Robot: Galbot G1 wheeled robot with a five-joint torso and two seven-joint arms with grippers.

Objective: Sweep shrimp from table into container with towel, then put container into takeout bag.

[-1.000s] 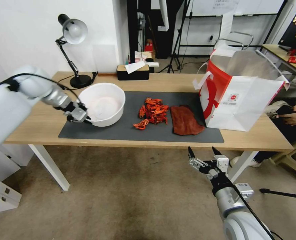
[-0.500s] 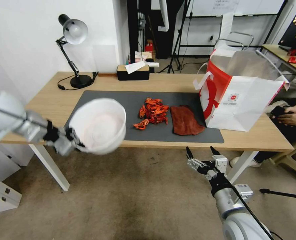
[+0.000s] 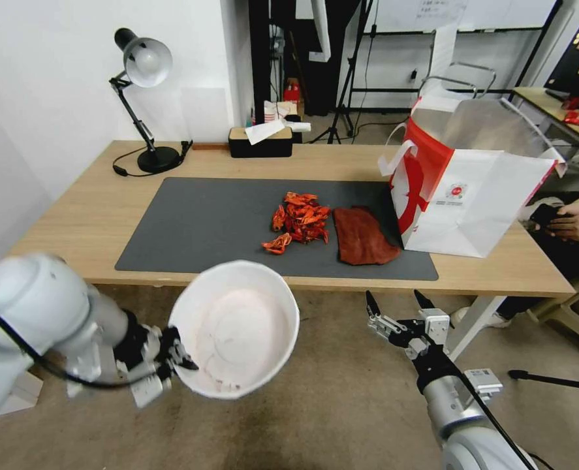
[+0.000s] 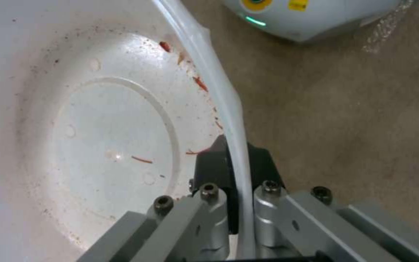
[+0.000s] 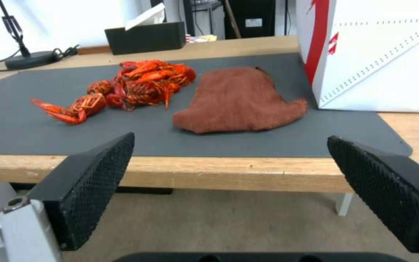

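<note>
I expect the rust-red towel (image 3: 363,237) to bunch into a puffed wad and keep that shape when I sweep, because the towel lies humped with thick, rounded edges.
My left gripper (image 3: 175,356) is shut on the rim of the white container (image 3: 237,326), held off the table (image 3: 93,215) in front of its near edge, above the floor. Its inside (image 4: 98,138) holds only red specks, and the gripper's fingers (image 4: 209,203) pinch the wall. The shrimp (image 3: 299,220) lie in a pile on the dark mat, with the rust-red towel (image 3: 362,236) just right of them. The takeout bag (image 3: 472,176) stands open at the table's right. My right gripper (image 3: 397,301) hangs open in front of the table's front edge, higher than the table top, facing the shrimp (image 5: 132,85) and towel (image 5: 238,102).
A grey mat (image 3: 198,222) covers the table's middle. A desk lamp (image 3: 142,72) and a black tissue box (image 3: 260,140) stand at the back. A person's hands (image 3: 573,225) rest at the right edge. Table legs (image 3: 96,323) stand below.
My left gripper has carried the container off the mat, down past the table's front edge and to the right. The right arm has barely moved.
</note>
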